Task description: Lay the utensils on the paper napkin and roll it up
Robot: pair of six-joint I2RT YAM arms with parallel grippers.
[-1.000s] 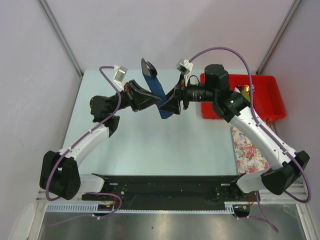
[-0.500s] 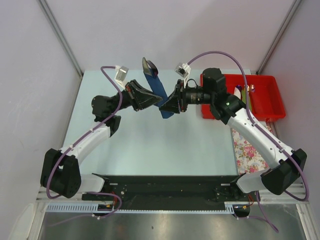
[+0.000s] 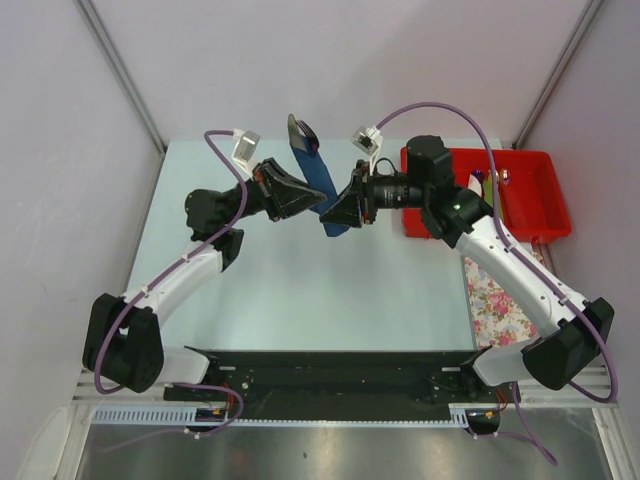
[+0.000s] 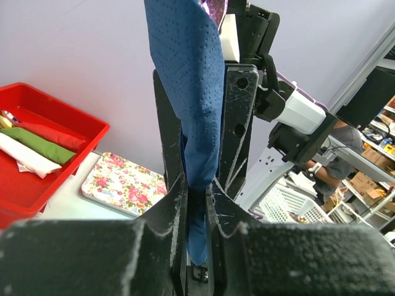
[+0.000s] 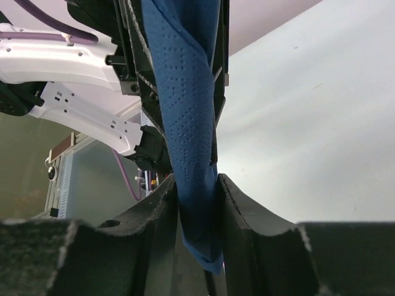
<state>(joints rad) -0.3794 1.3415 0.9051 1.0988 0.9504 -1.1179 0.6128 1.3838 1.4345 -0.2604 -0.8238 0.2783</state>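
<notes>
The paper napkin's lower end (image 5: pixel 205 237) bulges crookedly in the right gripper's fingers, so the robot should open those fingers and pinch the roll (image 5: pixel 192 166) straight before the left gripper lets go of it.
The paper napkin (image 3: pixel 316 178) is a dark blue roll held in the air over the table's far middle, tilted with its top toward the back left. Dark ends of the utensils (image 3: pixel 298 129) stick out of its top; the rest of them is hidden inside. My left gripper (image 3: pixel 317 206) is shut on the roll's lower part from the left. My right gripper (image 3: pixel 336 214) has its jaws around it from the right, just below. In the left wrist view the napkin (image 4: pixel 185 80) runs up from the left gripper (image 4: pixel 196 200). In the right wrist view the napkin (image 5: pixel 185 98) is pinched in the right gripper (image 5: pixel 197 206).
A red bin (image 3: pixel 538 205) with coloured items stands at the back right. A pink-flowered white tray (image 3: pixel 494 296) lies in front of it by the table's right edge. The pale table (image 3: pixel 300 290) spreads below the raised arms.
The right gripper's jaws have closed onto the roll's lower end. The right arm has shifted slightly left. The left gripper has kept its hold, and the roll has barely moved.
</notes>
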